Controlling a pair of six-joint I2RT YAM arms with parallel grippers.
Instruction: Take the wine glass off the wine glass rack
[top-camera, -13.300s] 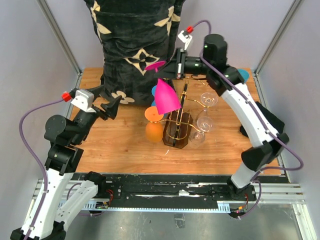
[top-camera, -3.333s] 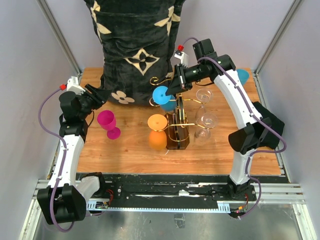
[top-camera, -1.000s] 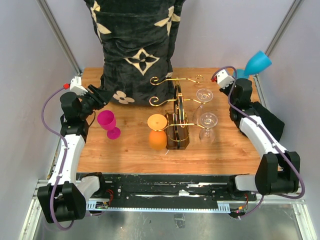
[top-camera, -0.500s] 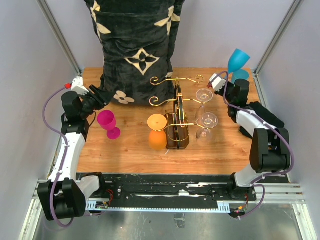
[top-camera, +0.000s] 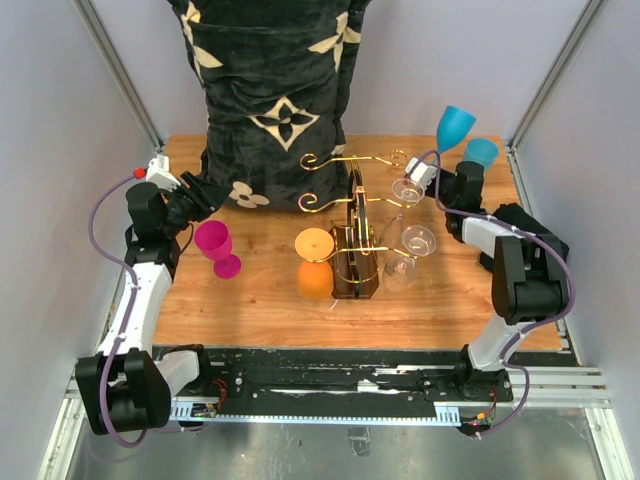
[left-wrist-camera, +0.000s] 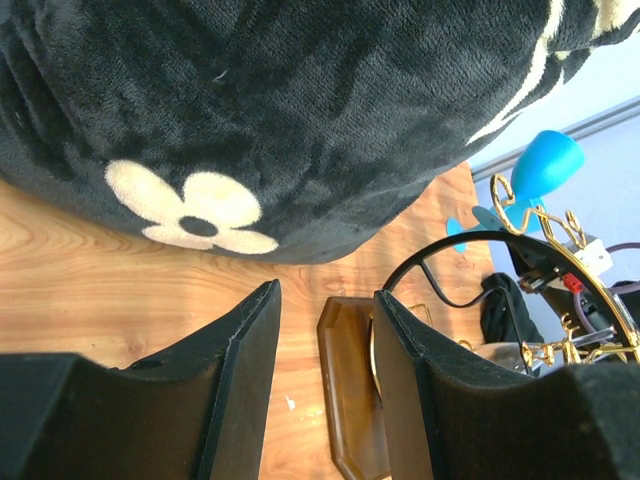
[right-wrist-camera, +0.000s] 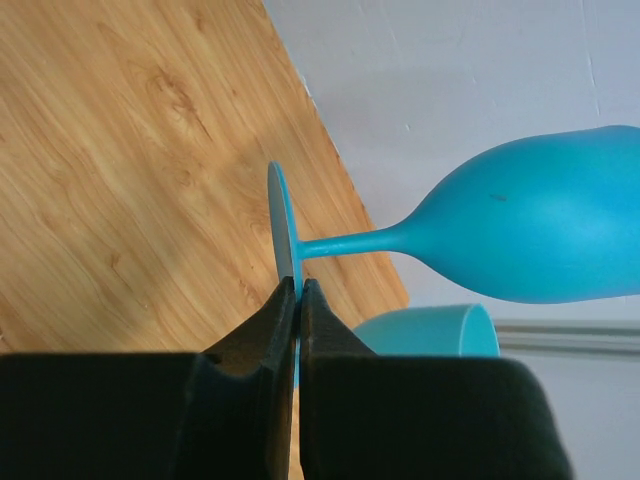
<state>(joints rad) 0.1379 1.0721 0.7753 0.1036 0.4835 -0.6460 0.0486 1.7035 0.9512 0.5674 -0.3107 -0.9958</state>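
Observation:
The blue wine glass's foot faces open wood and the glass's bowl is up, so the robot's right gripper goes on lowering the glass until its foot stands flat, then lets go.
The wine glass rack stands mid-table: gold wire arms on a dark brown wooden body. An orange glass hangs on its left side and two clear glasses are on its right. My right gripper is shut on the foot of a blue wine glass, held off the rack near the back right. In the right wrist view the gripper pinches the foot's rim, and the bowl points right. My left gripper is open and empty, and open in its wrist view. A pink glass stands on the table.
A large black patterned cushion stands at the back, close to my left gripper. A teal cup sits in the back right corner and also shows in the right wrist view. The rack's base shows between the left fingers.
My right gripper has carried the blue glass from the rack toward the back right corner. The left arm has moved lower.

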